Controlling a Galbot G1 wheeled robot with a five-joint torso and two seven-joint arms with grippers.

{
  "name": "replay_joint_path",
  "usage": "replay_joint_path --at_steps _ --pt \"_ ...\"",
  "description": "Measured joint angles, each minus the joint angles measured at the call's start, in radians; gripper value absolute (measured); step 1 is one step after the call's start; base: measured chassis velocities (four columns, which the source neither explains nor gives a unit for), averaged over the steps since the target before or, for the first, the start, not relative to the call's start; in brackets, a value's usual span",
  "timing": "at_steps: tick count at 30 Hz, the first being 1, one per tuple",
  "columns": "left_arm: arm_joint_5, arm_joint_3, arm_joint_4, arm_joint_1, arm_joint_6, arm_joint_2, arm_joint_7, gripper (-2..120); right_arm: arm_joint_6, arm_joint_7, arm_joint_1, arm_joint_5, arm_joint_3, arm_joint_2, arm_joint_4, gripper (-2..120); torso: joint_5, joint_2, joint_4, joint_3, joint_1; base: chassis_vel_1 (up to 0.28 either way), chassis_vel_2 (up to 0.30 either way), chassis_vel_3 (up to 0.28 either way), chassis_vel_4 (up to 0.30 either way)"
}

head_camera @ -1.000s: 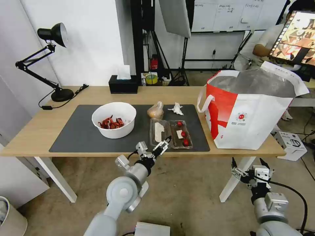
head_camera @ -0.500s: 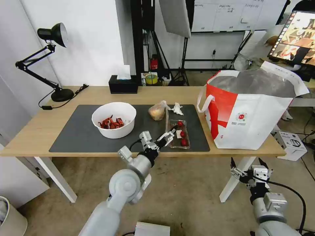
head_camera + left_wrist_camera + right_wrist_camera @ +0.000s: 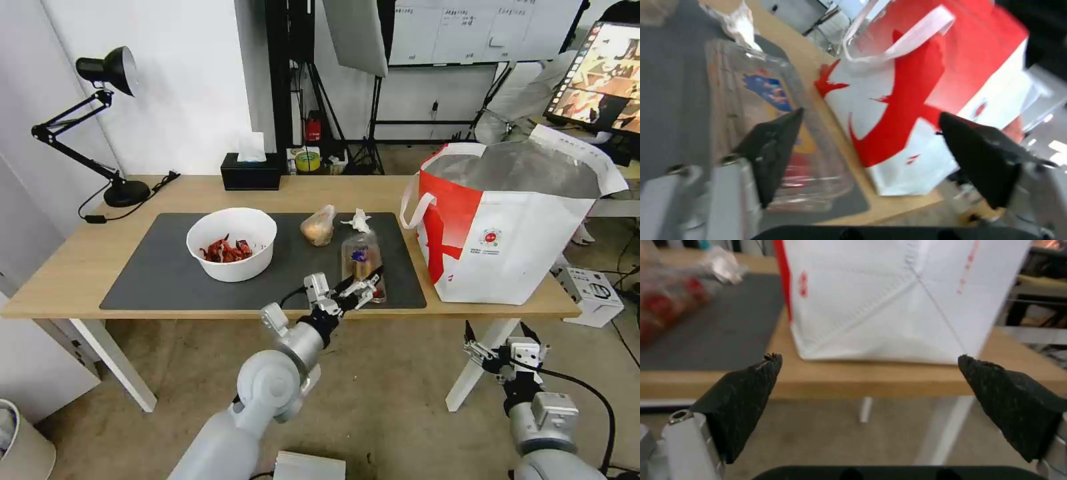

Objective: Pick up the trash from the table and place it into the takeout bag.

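Observation:
I expect the clear clamshell tray [image 3: 364, 268] to stay shut when I lift it by its edge, because the lid [image 3: 360, 251] is folded down over it.
The clear clamshell tray [image 3: 362, 261] lies on the dark mat [image 3: 153, 267], its lid folded down over the red tomatoes. My left gripper [image 3: 363, 285] is open at the tray's near edge; in the left wrist view one finger [image 3: 769, 156] lies against the tray [image 3: 755, 83], the other is off toward the takeout bag [image 3: 907, 100]. Farther back sit the small bag of orange-brown food [image 3: 319, 227] and the crumpled tissue [image 3: 358, 220]. The white bowl of red shells [image 3: 231, 243] stands to the left. The takeout bag [image 3: 507, 220] stands open at the table's right end. My right gripper [image 3: 497, 333] hangs open in front of the table edge, facing the bag [image 3: 889, 290].
A black desk lamp [image 3: 107, 67] stands at the table's [image 3: 67, 267] back left and a black tissue box [image 3: 251, 172] at the back middle. A white box [image 3: 593, 293] lies on the floor to the right. Tripods and a monitor stand behind.
The clamshell's lid, lying open a second ago and standing upright half a second ago, has swung over shut onto the tomatoes. My left gripper moved right along with it. The right arm barely moved.

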Motion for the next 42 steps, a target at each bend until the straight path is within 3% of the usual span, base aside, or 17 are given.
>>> replay_joint_path --at_steps 6,13,22,30,42 --pt "0.141 0.019 0.047 -0.038 -0.032 0.043 0.035 58 -0.01 -0.006 0.035 0.124 -0.027 -0.029 0.011 100 -0.0001 0.0 0.0 0.0 0.0 0.0 0.0 0.0 0.0" --pt "0.319 0.077 0.123 -0.1 -0.097 0.091 0.073 28 -0.077 0.018 0.125 0.412 -0.064 -0.089 0.011 100 -0.0001 0.0 -0.0001 0.0 0.0 0.0 0.0 0.0 0.0" --pt "0.424 0.083 0.138 -0.104 -0.139 0.111 0.081 0 -0.116 0.077 0.277 0.66 -0.145 -0.109 -0.05 100 -0.0001 0.0 0.0 0.0 0.0 0.0 0.0 0.0 0.0" --pt "0.416 0.082 0.12 -0.1 -0.139 0.125 0.076 0 -0.149 0.154 0.471 0.828 -0.261 -0.113 -0.172 100 -0.0001 0.0 0.0 0.0 0.0 0.0 0.0 0.0 0.0" --pt "0.497 0.089 0.136 -0.103 -0.155 0.119 0.093 0 -0.192 0.209 0.673 0.928 -0.346 -0.097 -0.316 100 -0.0001 0.0 0.0002 0.0 0.0 0.0 0.0 0.0 0.0"
